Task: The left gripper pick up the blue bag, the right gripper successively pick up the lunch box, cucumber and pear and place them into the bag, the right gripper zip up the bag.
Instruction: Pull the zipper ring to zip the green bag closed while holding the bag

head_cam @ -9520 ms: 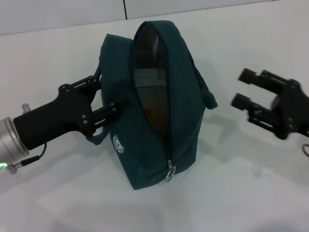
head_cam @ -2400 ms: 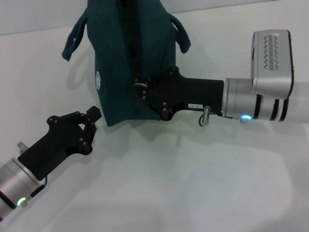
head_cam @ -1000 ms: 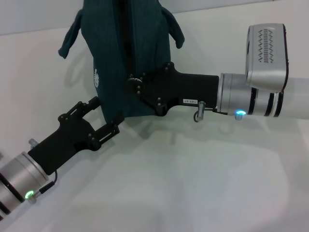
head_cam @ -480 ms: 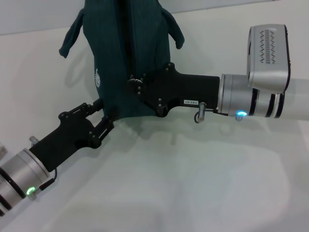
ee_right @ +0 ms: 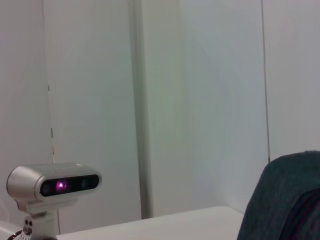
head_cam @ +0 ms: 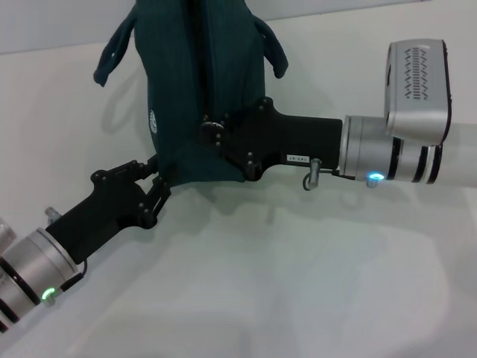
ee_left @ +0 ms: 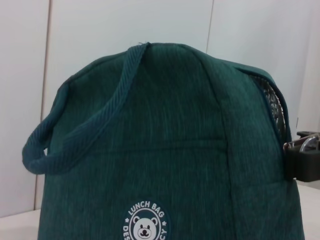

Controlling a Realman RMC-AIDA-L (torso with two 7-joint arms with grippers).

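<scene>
The blue bag gapes [ee_left: 273,107] above the zipper's ring pull, so the robot's left gripper should keep the bag's bottom corner [head_cam: 173,179] steady while the right gripper pulls the ring pull up.
The blue bag [head_cam: 201,74] stands upright at the back of the white table, its handles [head_cam: 112,56] hanging to each side. My right gripper [head_cam: 210,133] reaches in from the right and is shut on the zipper's ring pull about halfway up the bag's front. My left gripper [head_cam: 159,179] comes up from the lower left, its fingers pinched on the bag's bottom corner. The left wrist view is filled by the bag [ee_left: 165,165] with its round logo [ee_left: 145,225], and the right gripper [ee_left: 302,160] shows at the zipper edge. Lunch box, cucumber and pear are out of view.
White table [head_cam: 298,283] spreads in front of the bag, with a white wall behind it. The right wrist view shows wall panels, a silver camera unit [ee_right: 52,186] and a corner of the bag [ee_right: 285,200].
The left gripper, open one second ago, has closed onto the bag's bottom corner. The bag and the right arm have shifted slightly to the right.
</scene>
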